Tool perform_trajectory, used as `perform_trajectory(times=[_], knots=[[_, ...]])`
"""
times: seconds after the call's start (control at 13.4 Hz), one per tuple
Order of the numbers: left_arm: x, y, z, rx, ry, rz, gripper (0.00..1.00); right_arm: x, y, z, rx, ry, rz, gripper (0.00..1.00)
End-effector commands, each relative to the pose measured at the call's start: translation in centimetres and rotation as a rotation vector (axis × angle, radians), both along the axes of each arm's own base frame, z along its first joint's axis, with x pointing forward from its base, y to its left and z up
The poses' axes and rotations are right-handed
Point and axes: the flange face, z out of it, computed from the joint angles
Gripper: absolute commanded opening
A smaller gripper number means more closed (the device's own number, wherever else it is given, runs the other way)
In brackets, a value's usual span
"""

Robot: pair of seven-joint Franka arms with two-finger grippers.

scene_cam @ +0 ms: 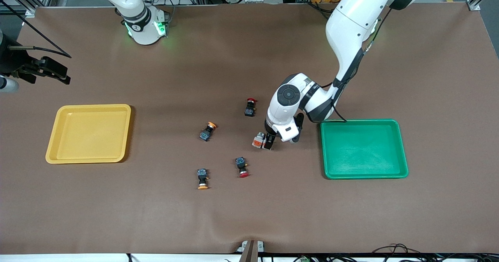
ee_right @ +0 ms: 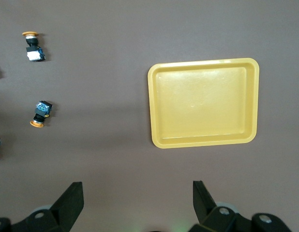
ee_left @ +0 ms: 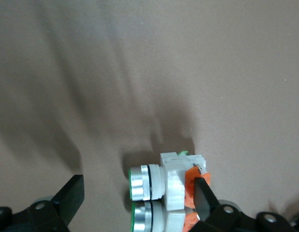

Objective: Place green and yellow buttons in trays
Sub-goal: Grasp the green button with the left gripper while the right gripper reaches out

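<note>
The button nearer the green tray [ee_left: 170, 181] will come off by itself when I lift it, because a seam [ee_left: 162, 201] runs between the side-by-side silver-white buttons.
Two pale silver-white buttons [scene_cam: 257, 140] with orange faces lie side by side on the table between the loose buttons and the green tray [scene_cam: 363, 149]. My left gripper [scene_cam: 269, 143] is down at them and open. In the left wrist view the gripper [ee_left: 137, 198] straddles the pair [ee_left: 170, 178], one finger [ee_left: 202, 195] against an orange face. Two black buttons with orange-yellow caps [scene_cam: 208, 130] [scene_cam: 202, 178] lie toward the yellow tray [scene_cam: 89, 133]. My right gripper [scene_cam: 58, 74] waits open, high over that end; its wrist view shows the yellow tray [ee_right: 203, 102] and both orange-capped buttons [ee_right: 32, 46] [ee_right: 39, 114].
Two black buttons with red caps lie on the brown table, one [scene_cam: 250, 107] farther from the front camera than the silver pair, one [scene_cam: 242, 166] nearer. Both trays hold nothing. A small fixture [scene_cam: 251, 248] sits at the table's near edge.
</note>
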Motion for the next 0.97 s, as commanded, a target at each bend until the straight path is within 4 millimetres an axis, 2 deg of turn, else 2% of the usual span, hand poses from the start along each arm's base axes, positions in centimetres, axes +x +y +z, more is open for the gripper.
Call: perform_trajectory(times=[0.0,0.15,0.22,0.37,0.45,0.52,0.67,0.9], knots=[[0.3,-0.4,-1.1,-0.009,-0.028,0.014,1.00,0.5,0.1,-0.2,0.017,-0.002,0.005,1.00],[0.3,-0.5,-1.5,-0.017,-0.033,0.013,1.00,2.5,0.7,-2.9,0.014,0.022,0.018,1.00],[0.5,-0.4,-1.5,-0.023,-0.042,0.016,1.00,3.7,0.8,-5.1,0.018,0.050,0.019,1.00],[0.7,-0.3,-1.6,-0.026,-0.047,0.018,1.00,4.2,0.9,-6.2,0.017,0.064,0.025,1.00],[1.0,-0.5,-1.1,-0.032,-0.056,0.017,1.00,5.2,1.0,-8.8,0.020,0.109,0.023,1.00],[1.1,-0.5,-1.0,-0.035,-0.059,0.019,1.00,5.4,1.6,-9.4,0.019,0.118,0.033,1.00],[1.7,-0.6,-1.0,-0.041,-0.066,0.022,1.00,5.6,3.6,-9.2,0.016,0.110,0.066,1.00],[1.9,-0.7,-2.1,-0.038,-0.059,0.023,1.00,6.5,7.0,-8.0,0.020,0.023,0.105,1.00]])
